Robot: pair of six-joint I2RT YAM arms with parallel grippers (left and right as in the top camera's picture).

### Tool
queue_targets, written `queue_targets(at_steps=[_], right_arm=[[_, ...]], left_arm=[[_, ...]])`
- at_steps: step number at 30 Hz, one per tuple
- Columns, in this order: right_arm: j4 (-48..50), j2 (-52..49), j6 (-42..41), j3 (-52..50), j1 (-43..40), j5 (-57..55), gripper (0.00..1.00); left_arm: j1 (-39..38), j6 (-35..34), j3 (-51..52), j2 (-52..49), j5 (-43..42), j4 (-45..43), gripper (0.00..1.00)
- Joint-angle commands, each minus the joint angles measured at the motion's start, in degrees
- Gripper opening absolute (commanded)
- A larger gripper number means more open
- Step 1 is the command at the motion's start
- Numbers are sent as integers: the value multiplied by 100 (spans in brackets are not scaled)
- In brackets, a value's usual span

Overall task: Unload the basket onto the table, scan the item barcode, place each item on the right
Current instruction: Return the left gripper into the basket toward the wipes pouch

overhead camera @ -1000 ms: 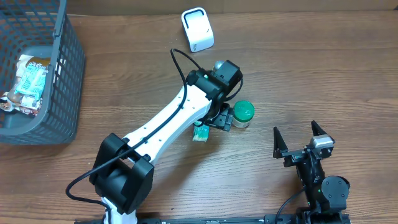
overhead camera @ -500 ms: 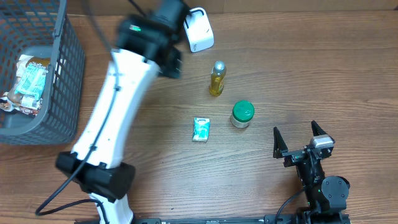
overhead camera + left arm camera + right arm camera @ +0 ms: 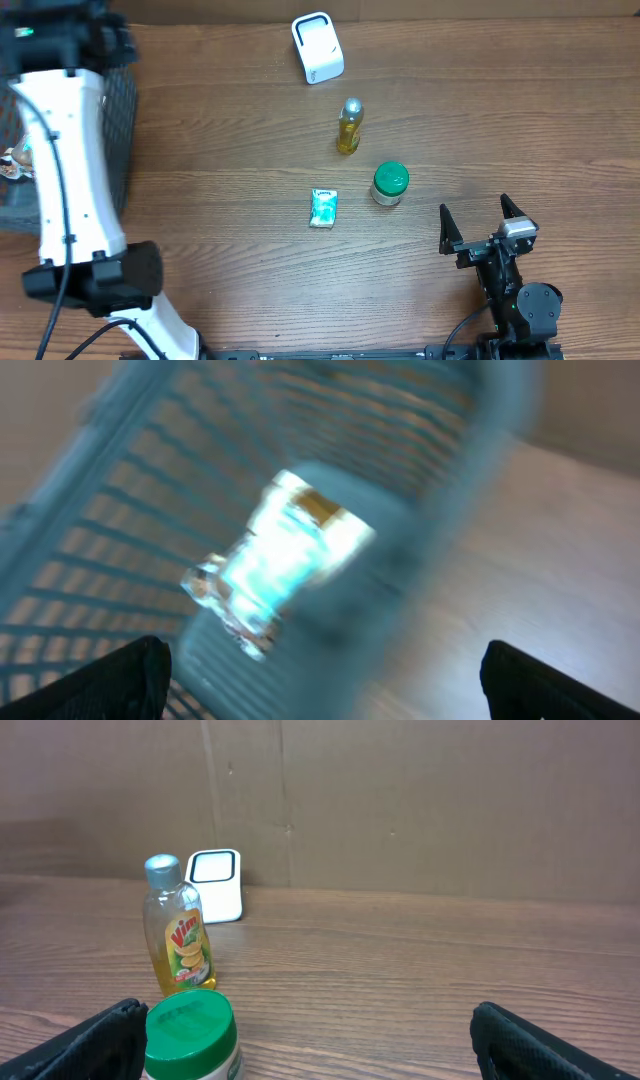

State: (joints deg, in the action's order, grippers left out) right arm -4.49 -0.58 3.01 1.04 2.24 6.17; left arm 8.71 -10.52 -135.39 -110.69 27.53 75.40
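My left gripper should keep going down into the grey basket (image 3: pixel 335 615) until its open fingers are on both sides of the light blue wipes pouch (image 3: pixel 276 560), because the pouch lies uncovered below them.
A white barcode scanner (image 3: pixel 318 47) stands at the table's back edge. In front of it lie a yellow bottle (image 3: pixel 348 127), a green-lidded jar (image 3: pixel 389 184) and a small teal packet (image 3: pixel 323 207). My left arm (image 3: pixel 60 150) reaches to the far left over the grey basket (image 3: pixel 122 110). In the blurred left wrist view my left gripper (image 3: pixel 320 695) is open and empty above the basket wall (image 3: pixel 120 530), with a light blue wipes pouch (image 3: pixel 280 560) inside. My right gripper (image 3: pixel 480 222) is open and empty, right of the jar (image 3: pixel 190 1040). The right wrist view also shows the bottle (image 3: pixel 180 940) and the scanner (image 3: pixel 215 885).
A brown cardboard wall (image 3: pixel 420 810) closes off the back of the table. The basket takes up the far left corner, mostly covered by my left arm in the overhead view. A snack bag's edge (image 3: pixel 10 160) peeks out at the left border.
My left arm has swung from the jar and packet at mid-table, past the scanner, to the far left over the basket, its jaws opening a little wider. The right arm has not moved.
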Motion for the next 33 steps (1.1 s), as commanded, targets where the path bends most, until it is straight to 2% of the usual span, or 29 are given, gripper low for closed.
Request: queue_targets(at_steps=[1,3,7,9,16,20,27,33], right_arm=[[28,42,7,-59,-7,37,100],[28,42,9,-59,-7,37,100],[26,42,7,-59,-7,37,100],[28,39,9,-59,-7,37,100],[28,42,7,-59,-7,37,100],[26,39,9,-59,-7,37,100],[28,42,9,-59,-7,37,100],[26,39,7,-59,-7,37,100]], left_arm=[[577,295,-136,96,83,-195,100],[890,632,-105,48,-125,-407,100],[1456,1521,-48,-188,-1115,-627,100],[1672,1718,-46,-385,-1425,-627,100],[2216,2282,-46,-1401,-1687,-581,100],[2341,2876,-46,-2009,-2299,-553,99],[2354,3329,-46,-2833,-2310,-664,100],[2358,3375,-46,-3355,-1853,-660,100]])
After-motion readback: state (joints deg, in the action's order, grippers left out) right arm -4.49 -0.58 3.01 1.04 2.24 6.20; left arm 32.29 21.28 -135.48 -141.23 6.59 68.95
